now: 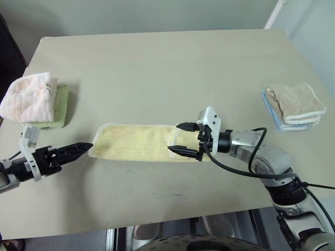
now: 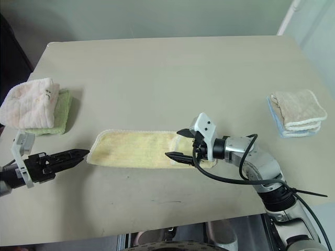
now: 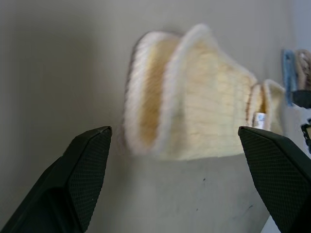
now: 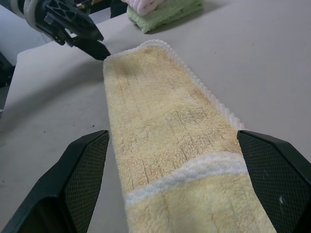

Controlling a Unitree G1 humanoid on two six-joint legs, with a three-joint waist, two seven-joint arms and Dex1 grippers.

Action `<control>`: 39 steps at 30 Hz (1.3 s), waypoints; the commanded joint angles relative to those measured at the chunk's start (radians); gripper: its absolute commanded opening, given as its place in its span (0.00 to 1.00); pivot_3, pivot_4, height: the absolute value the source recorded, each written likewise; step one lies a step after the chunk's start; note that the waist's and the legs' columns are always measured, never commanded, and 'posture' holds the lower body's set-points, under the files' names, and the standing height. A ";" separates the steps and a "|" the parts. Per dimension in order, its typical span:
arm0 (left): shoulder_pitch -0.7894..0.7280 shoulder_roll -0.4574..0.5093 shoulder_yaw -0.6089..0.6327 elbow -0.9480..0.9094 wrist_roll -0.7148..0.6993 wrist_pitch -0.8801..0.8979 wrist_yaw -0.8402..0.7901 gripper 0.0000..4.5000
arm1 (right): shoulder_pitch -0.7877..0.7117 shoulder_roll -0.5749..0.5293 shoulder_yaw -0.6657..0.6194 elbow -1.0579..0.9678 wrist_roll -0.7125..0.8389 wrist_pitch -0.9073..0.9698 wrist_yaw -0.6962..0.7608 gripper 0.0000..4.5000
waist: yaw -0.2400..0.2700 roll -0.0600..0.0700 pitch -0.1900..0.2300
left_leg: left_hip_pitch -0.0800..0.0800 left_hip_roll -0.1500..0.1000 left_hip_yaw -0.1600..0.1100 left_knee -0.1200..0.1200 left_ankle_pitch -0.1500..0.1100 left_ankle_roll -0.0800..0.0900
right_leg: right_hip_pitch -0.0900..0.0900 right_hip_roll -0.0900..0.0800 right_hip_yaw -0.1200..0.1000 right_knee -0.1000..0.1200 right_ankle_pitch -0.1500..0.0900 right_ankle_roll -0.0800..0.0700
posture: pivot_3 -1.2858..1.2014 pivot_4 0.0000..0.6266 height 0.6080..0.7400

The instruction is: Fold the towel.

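Note:
My gripper will carry the pale yellow towel's layers (image 1: 100, 142) across, and they will fold over the flap together because the towel end's white edges (image 3: 166, 92) lie stacked.
The pale yellow towel (image 1: 136, 142) lies flat as a long strip across the middle of the table (image 1: 157, 68). Its right end is turned over into a short flap (image 4: 204, 204) with a whitish edge. My right gripper (image 1: 174, 138) is open and points left over that flap, one finger on each side of the strip's width. My left gripper (image 1: 84, 148) is just off the towel's left end, pointing at it, and is also open. In the left wrist view the towel (image 3: 194, 107) is ahead between the spread fingers (image 3: 87, 165). The right wrist view shows the left gripper (image 4: 87, 41) at the strip's far corner.
A pink-white folded towel (image 1: 29, 97) rests on a green cloth (image 1: 58, 107) at the table's left edge. A beige folded towel (image 1: 296, 100) sits on a blue one (image 1: 277, 117) at the right. The table's near edge runs just below the arms.

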 commanded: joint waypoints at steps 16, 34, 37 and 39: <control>-0.109 -0.134 0.003 0.058 0.037 0.137 0.162 1.00 | -0.047 -0.070 -0.022 -0.103 -0.032 -0.031 0.093 0.99 | 0.022 0.001 0.000 | 0.014 -0.001 -0.002 -0.009 0.011 -0.003 | 0.008 0.001 0.001 0.000 0.003 -0.006 | 0.52 0.24 1.00; -0.208 -0.187 -0.013 0.124 -0.016 0.138 0.185 0.78 | -0.037 -0.043 -0.042 -0.098 -0.033 -0.015 0.064 1.00 | 0.041 0.001 0.000 | 0.015 -0.003 -0.005 -0.013 0.009 -0.006 | 0.012 0.000 0.002 -0.001 0.000 -0.005 | 0.52 0.24 1.00; -0.214 -0.193 -0.011 0.130 -0.014 0.138 0.185 0.55 | -0.038 -0.042 -0.043 -0.092 -0.035 -0.017 0.061 1.00 | 0.038 0.000 0.000 | 0.015 -0.003 -0.005 -0.013 0.009 -0.008 | 0.011 0.001 0.002 -0.001 0.000 -0.004 | 0.52 0.24 1.00; -0.220 -0.193 -0.008 0.136 -0.013 0.138 0.183 0.38 | -0.038 -0.042 -0.044 -0.090 -0.037 -0.019 0.060 1.00 | 0.035 -0.003 0.001 | 0.015 -0.003 -0.004 -0.013 0.008 -0.008 | 0.011 0.001 0.001 -0.001 -0.001 -0.005 | 0.52 0.24 1.00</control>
